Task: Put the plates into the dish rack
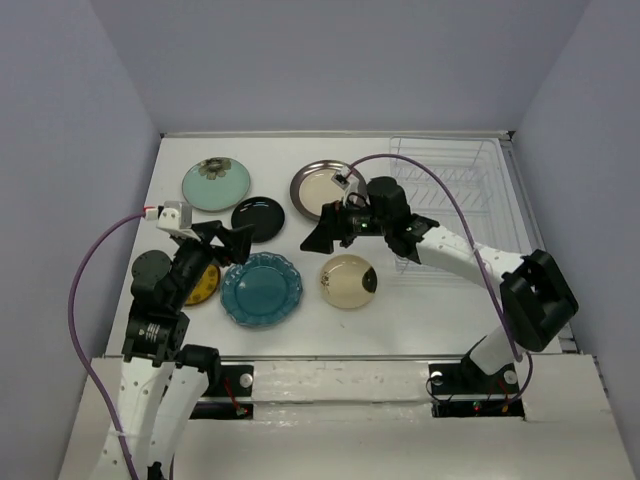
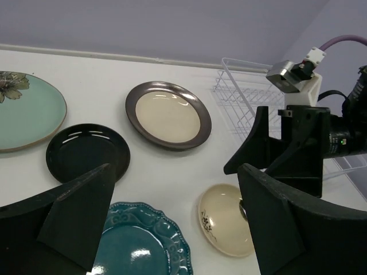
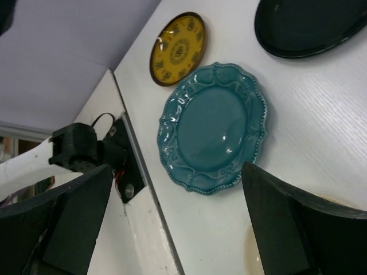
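I should keep moving my open right gripper toward the black plate's free edge (image 1: 281,227), since open table (image 1: 293,237) lies between them, until my fingers straddle that edge.
Six plates lie flat on the white table: mint with flower (image 1: 216,185), glossy black (image 1: 258,219), cream with a silver-grey rim, yellow-orange (image 1: 203,287) partly under my left arm, scalloped teal (image 1: 261,288), cream (image 1: 349,281). The white wire dish rack (image 1: 452,190) stands at the back right and holds no plates. My left gripper (image 1: 232,241) is open and empty, above the table just behind the teal plate (image 2: 137,243). My right gripper (image 1: 330,228) is open and empty, above the table between the silver-grey-rimmed and cream plates, looking down at the teal plate (image 3: 212,129).
Grey walls close the table on three sides. The rack's near-left corner (image 2: 241,94) sits just in front of my right arm's wrist (image 2: 298,143). The table's near edge and my left arm's base (image 3: 86,152) show in the right wrist view.
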Robot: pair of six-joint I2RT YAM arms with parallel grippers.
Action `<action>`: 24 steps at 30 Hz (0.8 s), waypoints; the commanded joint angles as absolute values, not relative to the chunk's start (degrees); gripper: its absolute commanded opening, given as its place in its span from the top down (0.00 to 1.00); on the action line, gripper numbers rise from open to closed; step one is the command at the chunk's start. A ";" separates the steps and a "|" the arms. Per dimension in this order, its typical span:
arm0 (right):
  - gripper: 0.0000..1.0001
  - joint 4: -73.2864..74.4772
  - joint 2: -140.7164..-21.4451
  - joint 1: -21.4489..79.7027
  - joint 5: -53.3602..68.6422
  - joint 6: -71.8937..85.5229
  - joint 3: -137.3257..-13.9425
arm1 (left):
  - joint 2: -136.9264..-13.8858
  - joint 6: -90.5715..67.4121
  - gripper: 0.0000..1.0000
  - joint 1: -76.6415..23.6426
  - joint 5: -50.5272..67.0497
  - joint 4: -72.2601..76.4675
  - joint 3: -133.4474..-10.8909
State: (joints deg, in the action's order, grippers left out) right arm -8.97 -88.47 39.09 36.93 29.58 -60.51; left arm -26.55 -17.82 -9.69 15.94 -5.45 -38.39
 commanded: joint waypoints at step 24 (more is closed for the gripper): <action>0.26 -6.24 -108.80 42.09 7.04 39.98 -78.74 | -25.23 -18.02 0.01 -9.93 15.12 -2.90 -39.55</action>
